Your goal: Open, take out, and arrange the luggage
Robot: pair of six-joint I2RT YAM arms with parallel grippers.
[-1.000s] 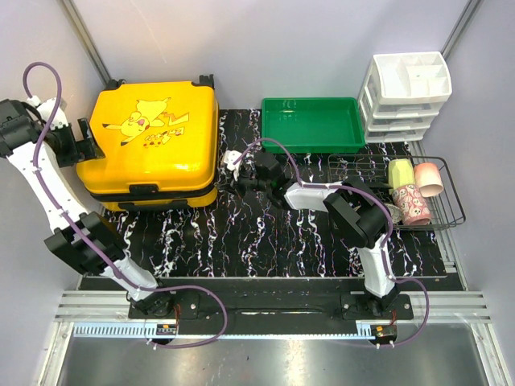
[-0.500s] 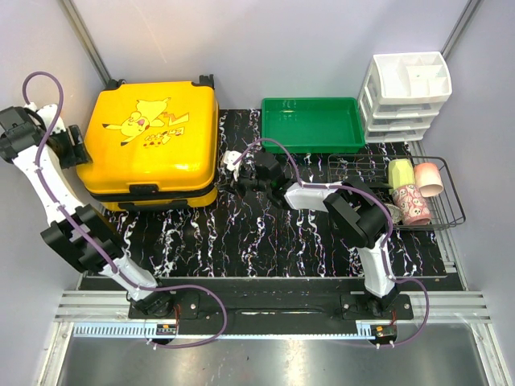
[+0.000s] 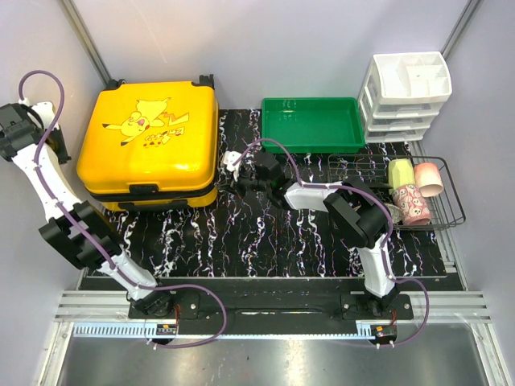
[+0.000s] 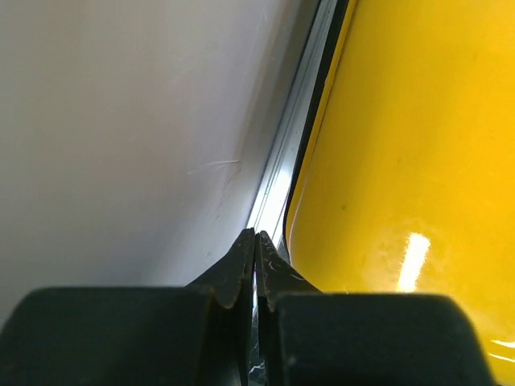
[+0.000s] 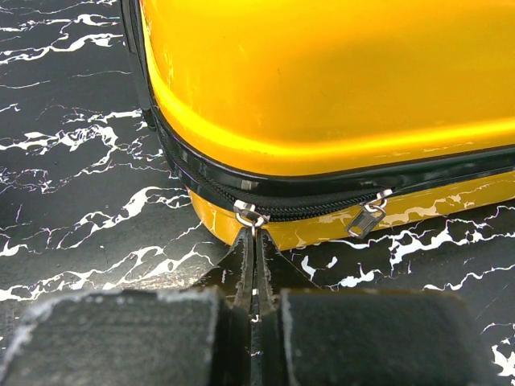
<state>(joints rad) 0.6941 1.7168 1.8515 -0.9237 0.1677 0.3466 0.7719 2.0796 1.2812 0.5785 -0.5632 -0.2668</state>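
The gap between wall and luggage has my left gripper's closed fingers in it, so I should keep pushing the luggage toward the middle of the mat until the gap gets wider.
The luggage, a yellow hard-shell suitcase with a cartoon print, lies flat and zipped at the back left of the black marbled mat. My right gripper sits low at its front right corner, shut on the metal pull of one zipper slider. A second zipper pull hangs free a little to the right. My left gripper is shut with nothing in it, in the gap between the wall and the luggage's left side; in the top view that gripper is just off the shell.
A green tray stands behind the mat's middle. A white drawer unit is at the back right. In front of it a wire basket holds cups. The grey wall is close on the left.
My left gripper has drawn back leftward off the luggage's side and gone from open to shut. The right arm and the luggage have not moved.
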